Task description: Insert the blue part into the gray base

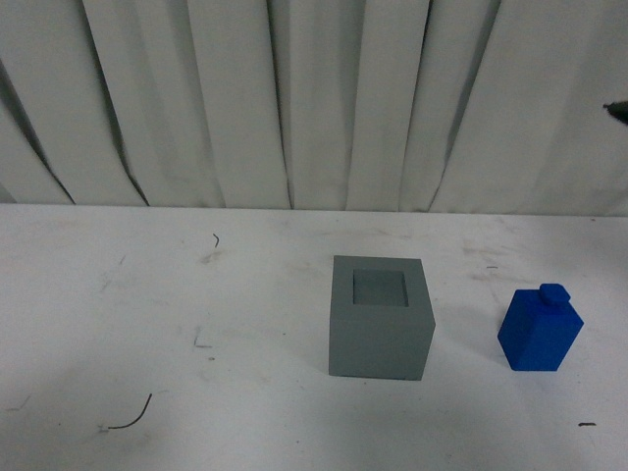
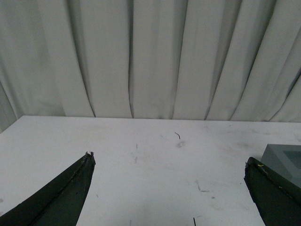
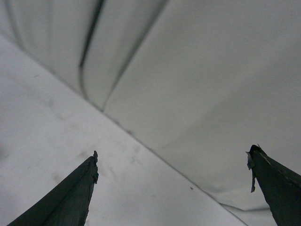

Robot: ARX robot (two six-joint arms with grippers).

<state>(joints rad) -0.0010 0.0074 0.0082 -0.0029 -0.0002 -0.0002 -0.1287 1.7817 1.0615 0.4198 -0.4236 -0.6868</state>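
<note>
The blue part (image 1: 540, 331) will stand upright with most of its body showing when I put it in, because the hollow in the gray base (image 1: 380, 288) looks shallow.
The gray base (image 1: 381, 319), a matte cube with a square recess in its top, stands on the white table near the middle. The blue part (image 1: 540, 329), a bright blue block with a small knob on top, stands upright to its right, apart from it. My left gripper (image 2: 169, 162) is open and empty above the table, with a corner of the gray base (image 2: 287, 157) beside one finger. My right gripper (image 3: 173, 157) is open and empty, raised and facing the curtain and the table's far edge. A dark tip (image 1: 617, 110) at the right edge of the front view may be the right arm.
A white pleated curtain (image 1: 314, 98) hangs behind the table. The white tabletop (image 1: 147, 334) carries small scuffs and a thin dark wire scrap (image 1: 132, 417) at the front left.
</note>
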